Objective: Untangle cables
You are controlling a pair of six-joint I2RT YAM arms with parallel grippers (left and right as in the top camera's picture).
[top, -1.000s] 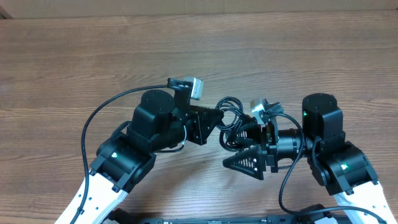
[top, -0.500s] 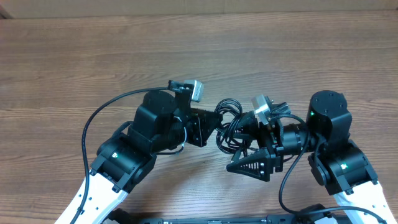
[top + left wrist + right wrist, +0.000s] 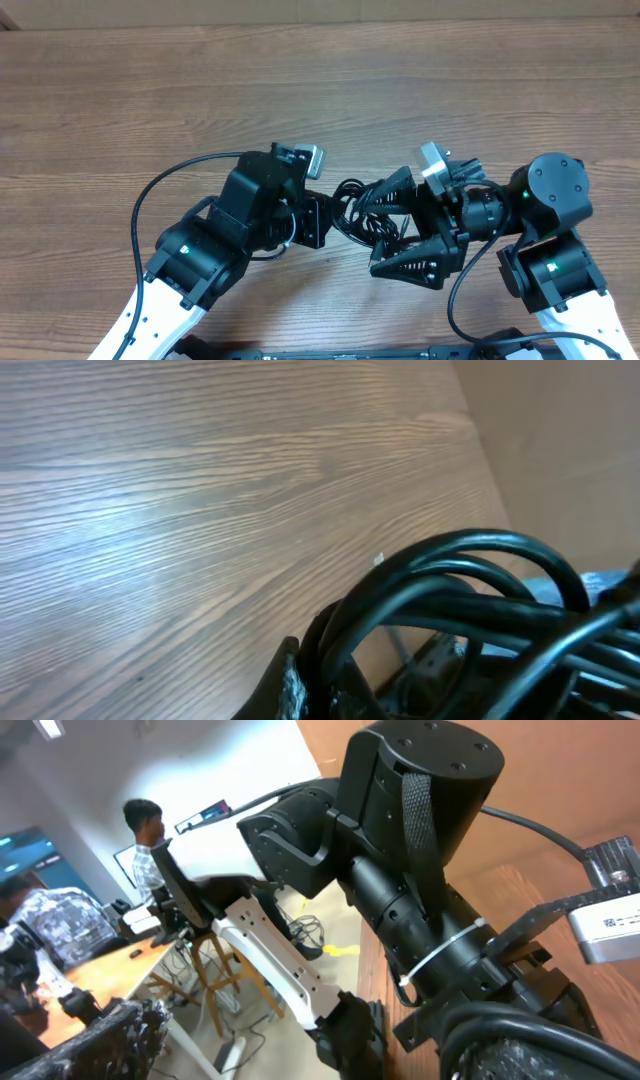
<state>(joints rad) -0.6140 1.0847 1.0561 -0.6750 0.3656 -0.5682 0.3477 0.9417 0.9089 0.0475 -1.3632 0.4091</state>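
The robot's tilted right gripper has a loop of the cables (image 3: 505, 1018) against just one finger, so it should turn down and close around the bundle's free side (image 3: 382, 230).
The cables (image 3: 352, 208) form a small black knotted bundle between my two grippers, near the middle of the table. My left gripper (image 3: 326, 212) is shut on the bundle's left side. In the left wrist view, thick loops of the cables (image 3: 470, 575) rise from the left gripper (image 3: 310, 688). My right gripper (image 3: 372, 232) stands wide open and tilted, with one finger above the bundle and one below it. In the right wrist view, a loop of the cables (image 3: 500, 1020) lies against one finger, and the other finger (image 3: 120, 1035) is far off to the left.
The wooden table (image 3: 300, 90) stretches away behind the arms to its far edge (image 3: 320, 22). A thicker black wire (image 3: 140, 215) loops out from the left arm and another (image 3: 455, 300) hangs from the right arm. The right wrist view looks past the table to a stool and people.
The right gripper has rolled and tipped upward and risen, so its open fingers now straddle the bundle. The left gripper has shifted slightly toward the front with the cables.
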